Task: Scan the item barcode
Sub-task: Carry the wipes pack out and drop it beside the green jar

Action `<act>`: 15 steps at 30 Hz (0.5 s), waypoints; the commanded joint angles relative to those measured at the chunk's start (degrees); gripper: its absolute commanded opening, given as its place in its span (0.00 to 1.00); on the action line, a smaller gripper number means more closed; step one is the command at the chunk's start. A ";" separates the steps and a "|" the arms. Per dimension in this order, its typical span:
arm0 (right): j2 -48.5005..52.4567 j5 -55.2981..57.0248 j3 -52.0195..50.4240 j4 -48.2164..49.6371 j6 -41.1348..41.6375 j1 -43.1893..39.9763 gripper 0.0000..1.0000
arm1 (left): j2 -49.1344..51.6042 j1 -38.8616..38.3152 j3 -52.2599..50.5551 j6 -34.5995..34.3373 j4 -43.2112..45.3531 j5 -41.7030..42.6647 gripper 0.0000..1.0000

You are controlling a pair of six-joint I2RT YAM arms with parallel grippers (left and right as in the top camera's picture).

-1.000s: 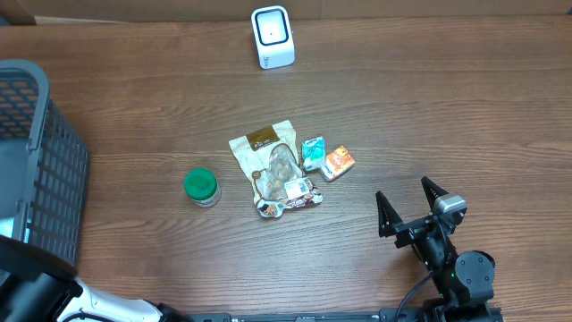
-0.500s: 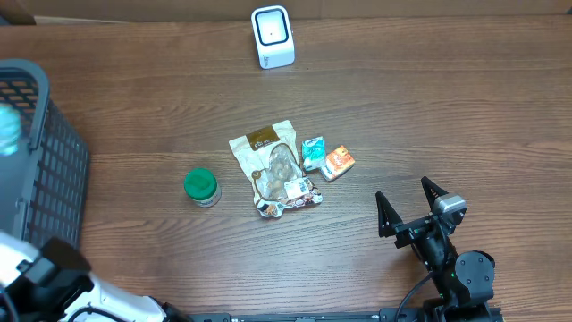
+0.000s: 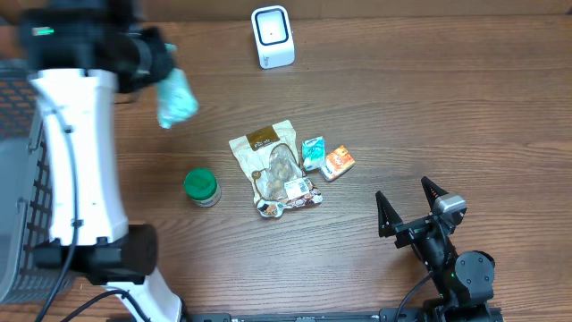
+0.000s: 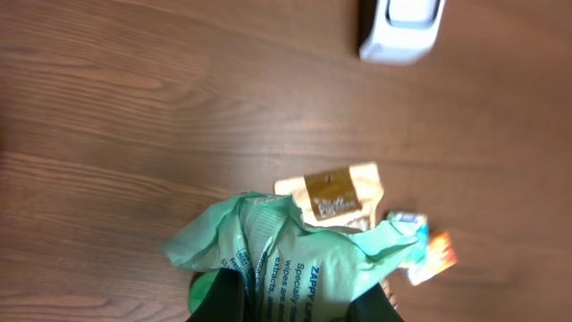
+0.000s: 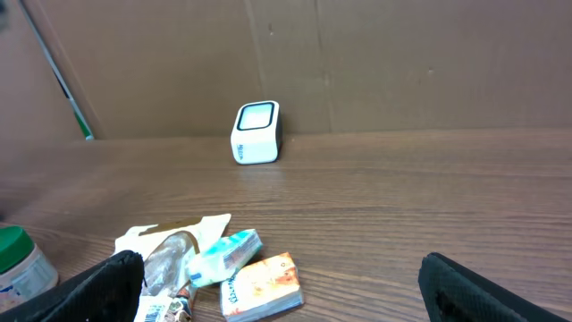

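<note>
Open table lies between the jar and the brown snack pouch, so the robot's left gripper should next lower the wipes packet there and let go of it beside the pouch.
A light green wipes packet hangs over the table's back left, with my left gripper shut on it. In the left wrist view the crumpled packet fills the space between the two black fingers, printed text facing the camera. The white scanner stands at the table's far edge, right of the packet; it also shows as a scanner at the top of the left wrist view. My right gripper rests near the front right, open and holding nothing.
A brown snack pouch, a teal packet and an orange packet lie mid-table. A green-lidded jar stands left of them. A grey basket sits at the left edge, partly behind the white left arm.
The left arm has swung up from the basket at the lower left to the table's back left, carrying the green packet. The right arm has not moved.
</note>
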 commanded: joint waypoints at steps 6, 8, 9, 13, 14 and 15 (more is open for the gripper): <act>-0.57 -0.09 0.07 0.33 -0.22 0.33 1.00 | 0.96 -11.34 -19.87 -2.32 8.26 -10.23 0.04; -0.57 -0.09 0.07 0.33 -0.22 0.33 1.00 | 1.29 -12.68 -24.96 -3.28 11.30 -10.21 0.04; -0.57 -0.09 0.07 0.33 -0.22 0.33 1.00 | 1.42 -13.29 -27.47 -3.89 12.74 -10.21 0.04; -0.57 -0.09 0.07 0.33 -0.22 0.33 1.00 | 1.92 -15.15 -34.23 -4.39 17.90 -10.21 0.04; -0.57 -0.09 0.07 0.33 -0.22 0.33 1.00 | 1.97 -15.54 -35.45 -4.39 18.99 -10.19 0.04; -0.57 -0.09 0.07 0.33 -0.22 0.33 1.00 | 1.97 -15.82 -36.33 -4.39 19.80 -10.21 0.04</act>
